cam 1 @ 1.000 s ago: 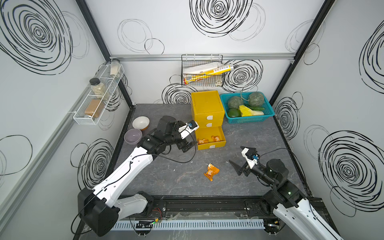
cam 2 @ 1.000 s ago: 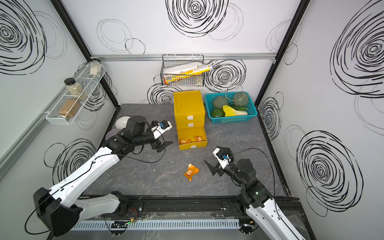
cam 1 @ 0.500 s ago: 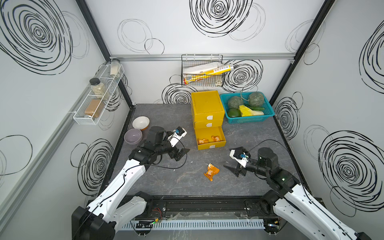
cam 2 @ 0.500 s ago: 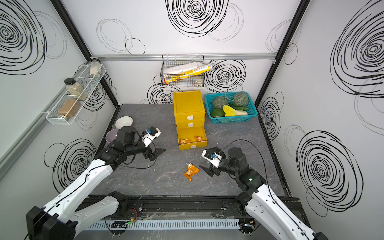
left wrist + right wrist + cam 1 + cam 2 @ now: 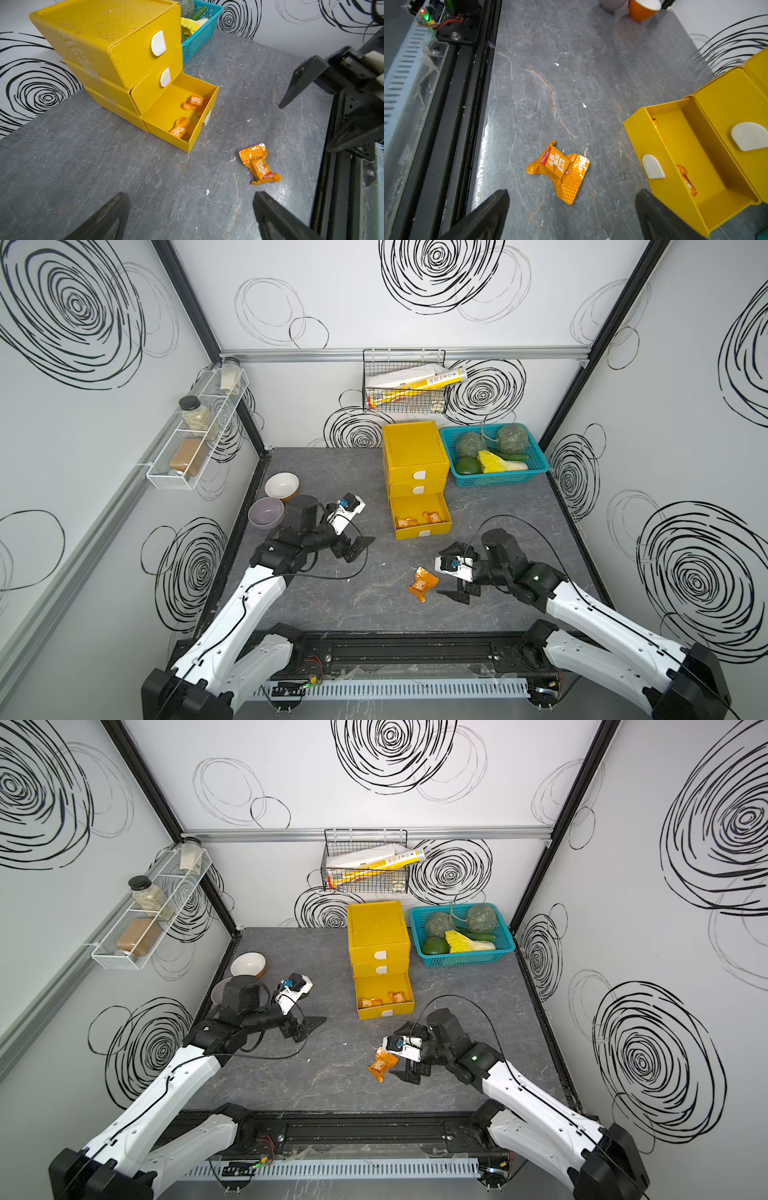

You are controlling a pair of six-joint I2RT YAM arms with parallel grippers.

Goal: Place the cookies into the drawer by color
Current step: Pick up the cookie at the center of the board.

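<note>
The loose orange packet (image 5: 422, 584) is lying by the ends of my right gripper's fingers, apart from my left gripper. My right gripper should put the packet in the bottom drawer (image 5: 421, 516).
One orange cookie packet (image 5: 423, 584) (image 5: 381, 1065) lies loose on the grey table in front of the yellow drawer cabinet (image 5: 413, 452). The cabinet's bottom drawer (image 5: 419, 531) is pulled out, and two orange cookies (image 5: 405, 522) (image 5: 432, 517) lie inside it. The two upper drawers are shut. My right gripper (image 5: 439, 572) (image 5: 572, 191) is open just right of the loose packet (image 5: 559, 170), which lies ahead of its jaws without touching them. Left of the drawer my left gripper (image 5: 360, 548) (image 5: 190, 194) is open and empty, well apart from the packet (image 5: 259, 166).
A teal basket (image 5: 494, 480) of vegetables stands right of the cabinet. Two bowls (image 5: 281, 485) (image 5: 266, 512) sit at the table's left edge behind the left arm. A wire basket (image 5: 403, 385) and a shelf (image 5: 195, 435) hang on the walls. A black rail runs along the front edge.
My right gripper has swung left and down to the loose orange packet. My left gripper has drawn back from the open drawer toward the left.
</note>
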